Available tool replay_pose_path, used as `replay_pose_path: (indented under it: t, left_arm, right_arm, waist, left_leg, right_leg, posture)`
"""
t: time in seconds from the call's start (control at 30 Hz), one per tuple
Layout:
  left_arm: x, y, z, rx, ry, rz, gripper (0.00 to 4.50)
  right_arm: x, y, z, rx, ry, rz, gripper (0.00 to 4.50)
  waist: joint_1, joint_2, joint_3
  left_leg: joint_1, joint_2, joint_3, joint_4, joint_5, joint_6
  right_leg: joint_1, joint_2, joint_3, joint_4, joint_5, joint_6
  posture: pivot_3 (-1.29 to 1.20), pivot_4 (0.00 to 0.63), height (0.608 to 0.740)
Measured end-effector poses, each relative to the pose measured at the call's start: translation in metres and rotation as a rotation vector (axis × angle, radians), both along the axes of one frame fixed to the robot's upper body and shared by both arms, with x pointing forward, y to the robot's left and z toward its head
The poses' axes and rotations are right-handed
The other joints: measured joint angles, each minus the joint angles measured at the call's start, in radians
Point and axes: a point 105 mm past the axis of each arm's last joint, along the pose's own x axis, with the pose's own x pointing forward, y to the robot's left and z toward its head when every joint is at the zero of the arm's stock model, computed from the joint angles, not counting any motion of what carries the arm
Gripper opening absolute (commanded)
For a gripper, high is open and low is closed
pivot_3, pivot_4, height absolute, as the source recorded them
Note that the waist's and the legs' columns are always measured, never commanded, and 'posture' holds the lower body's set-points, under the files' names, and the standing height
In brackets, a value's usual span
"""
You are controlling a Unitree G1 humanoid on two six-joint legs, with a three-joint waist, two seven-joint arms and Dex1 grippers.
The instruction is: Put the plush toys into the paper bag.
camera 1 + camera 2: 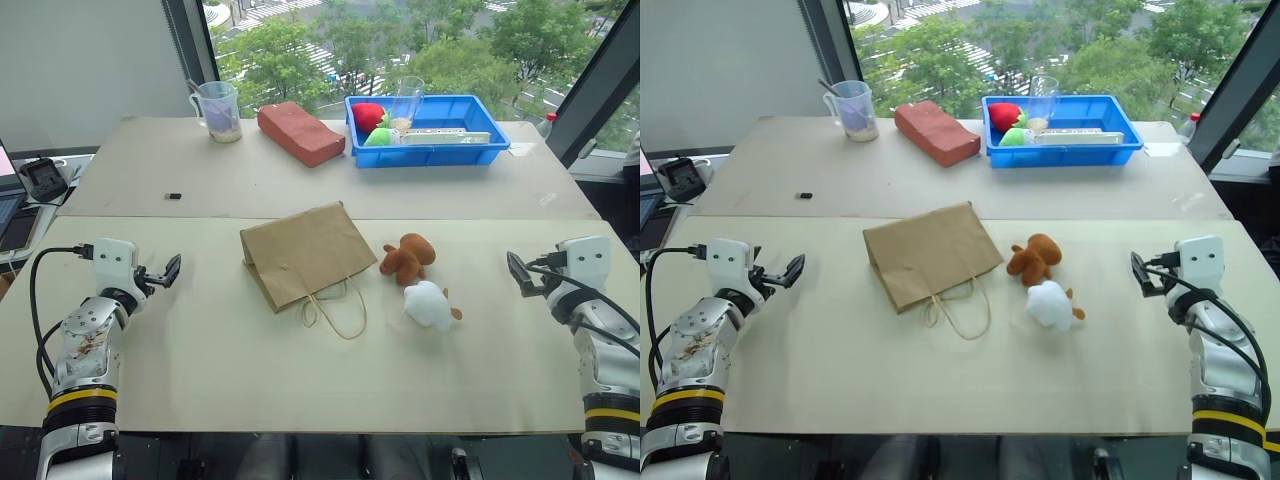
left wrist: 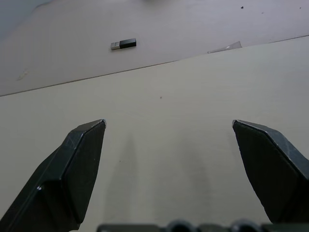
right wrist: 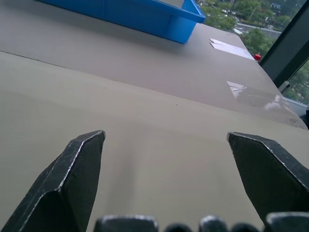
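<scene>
I expect the paper bag (image 1: 308, 252) to gape open when I lift the upper cord handle, because the cord handles (image 1: 335, 308) lie apart at the bag's opening.
A brown paper bag (image 1: 305, 253) lies flat in the middle of the near table, its cord handles (image 1: 336, 309) trailing toward me. Just right of it sits a reddish-brown squirrel plush toy (image 1: 407, 258), and a fluffy white plush toy (image 1: 430, 305) lies right in front of that. My left gripper (image 1: 164, 273) hovers open over the table's left side, far from the bag. Over on the right edge my right gripper (image 1: 520, 273) is open too, well clear of the toys. Neither has anything between its fingers (image 2: 77, 169) (image 3: 72, 179).
On the far table stand a blue tray (image 1: 430, 148) with red and green fruit-like items and a clear cup, a reddish brick block (image 1: 300, 132), a plastic measuring jug (image 1: 218, 110) and a small black USB stick (image 1: 173, 196). A black device (image 1: 42, 178) sits at the far left.
</scene>
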Motion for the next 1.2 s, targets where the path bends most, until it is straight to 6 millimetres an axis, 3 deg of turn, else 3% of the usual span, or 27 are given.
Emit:
replay_pose_path:
  t: [0.17,0.27,0.4,0.5,0.6,0.77,0.83,1.03,1.2]
  left_arm:
    - [0.003,-0.006,0.010,0.005,-0.019,-0.060,4.48]
    - [0.007,-0.027,0.045,0.032,-0.103,-0.205,4.48]
    - [0.007,-0.081,0.102,0.148,-0.193,-0.516,4.48]
    - [-0.008,-0.134,0.115,0.247,-0.162,-0.815,4.48]
    - [-0.029,-0.177,0.099,0.343,-0.076,-1.094,4.48]
    - [-0.052,-0.219,0.071,0.457,0.022,-1.403,4.48]
    - [-0.058,-0.227,0.060,0.506,0.056,-1.486,4.48]
    - [-0.063,-0.246,0.039,0.619,0.114,-1.628,4.48]
    - [-0.063,-0.260,0.014,0.646,0.173,-1.683,4.48]
  right_arm:
    - [-0.001,0.003,0.004,-0.012,-0.014,0.012,4.50]
    - [-0.002,0.009,0.013,-0.027,-0.042,0.037,4.50]
    - [-0.005,0.030,0.036,-0.040,-0.108,0.149,4.50]
    - [-0.013,0.053,0.051,-0.046,-0.107,0.282,4.50]
    - [-0.022,0.085,0.055,-0.018,-0.070,0.446,4.50]
    - [-0.045,0.137,0.051,0.033,0.005,0.680,4.50]
    - [-0.058,0.157,0.049,0.038,0.033,0.772,4.50]
    - [-0.079,0.178,0.044,0.045,0.100,0.875,4.50]
    - [-0.087,0.184,0.041,0.084,0.119,0.882,4.50]
  waist:
    - [0.001,0.000,0.000]
    - [0.002,0.000,0.000]
    - [0.002,0.000,0.000]
    - [0.000,0.000,0.000]
    - [-0.003,0.000,0.000]
    - [0.000,0.000,0.000]
    - [0.000,0.000,0.000]
    - [0.010,0.000,0.000]
    - [0.012,-0.001,0.000]
  left_leg:
    - [-0.001,0.000,0.000,0.000,0.000,0.000]
    - [-0.001,0.000,0.000,0.000,0.000,0.000]
    - [-0.001,0.000,0.000,0.000,0.000,0.000]
    - [-0.002,0.001,0.000,0.000,0.000,0.000]
    - [-0.002,0.002,0.000,0.000,0.000,0.000]
    - [-0.002,0.002,0.000,0.001,0.000,0.000]
    - [-0.002,0.001,0.000,0.001,0.000,0.001]
    - [-0.003,0.000,-0.001,0.005,0.000,0.001]
    - [-0.003,-0.001,-0.001,0.006,0.000,0.001]
  right_leg:
    - [0.000,0.000,0.000,0.000,0.000,0.000]
    - [0.000,0.000,0.000,0.000,0.000,0.000]
    - [0.000,0.000,-0.001,0.000,0.000,0.000]
    - [0.000,0.001,-0.001,0.001,0.000,0.000]
    - [0.001,0.003,0.000,0.000,0.000,0.000]
    - [0.001,0.004,-0.001,-0.001,0.000,0.000]
    - [0.001,0.003,-0.001,-0.002,-0.001,0.000]
    - [0.003,0.003,-0.001,-0.002,-0.001,0.001]
    - [0.003,0.003,-0.001,-0.002,-0.001,0.001]
  posture:
    - [0.00,0.150,0.740]
    - [0.00,0.150,0.740]
    - [0.00,0.150,0.740]
    - [0.00,0.150,0.740]
    - [0.00,0.150,0.740]
    - [0.00,0.150,0.740]
    - [0.00,0.150,0.740]
    - [0.00,0.150,0.740]
    - [0.00,0.150,0.740]
